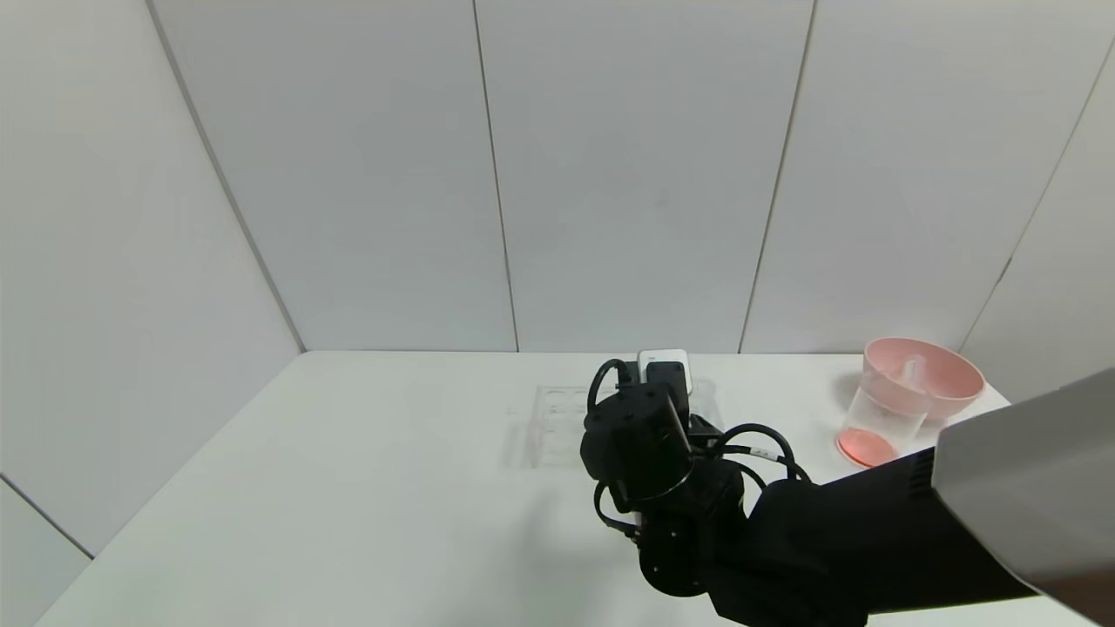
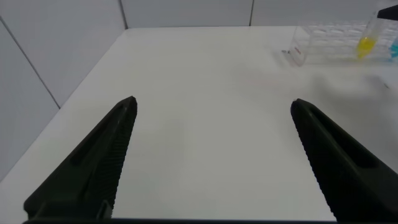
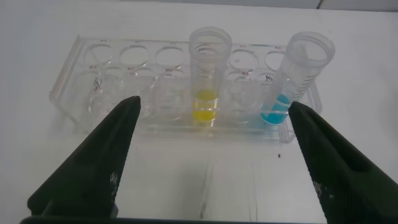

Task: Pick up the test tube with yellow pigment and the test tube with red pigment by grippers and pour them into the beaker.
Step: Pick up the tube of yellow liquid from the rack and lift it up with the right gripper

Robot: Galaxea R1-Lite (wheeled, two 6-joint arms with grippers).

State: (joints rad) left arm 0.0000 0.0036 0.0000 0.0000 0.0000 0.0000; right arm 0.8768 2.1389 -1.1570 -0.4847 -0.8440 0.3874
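The bottom of the beaker is already covered with orange-red liquid [image 1: 868,448]. The yellow pigment [image 3: 204,106] will therefore mix into it and turn it bright orange when I pour.
The test tube with yellow pigment [image 3: 207,81] stands upright in the clear rack [image 3: 118,93], in a middle hole. A like tube with blue liquid [image 3: 292,81] leans at the rack's end. My right gripper [image 3: 215,104] is open and empty, just short of the rack, its fingers either side of the yellow tube and apart from it. The test tube with red pigment is out of view. The beaker [image 1: 878,420] stands at the far right with orange-red liquid in its bottom. My left gripper [image 2: 214,101] is open and empty over bare table, far from the rack [image 2: 323,40].
A pink bowl [image 1: 936,376] stands right behind the beaker, with a small pale upright shape inside it. My right arm's wrist [image 1: 645,435] covers part of the rack [image 1: 557,414] in the head view. White walls close the table at the back and sides.
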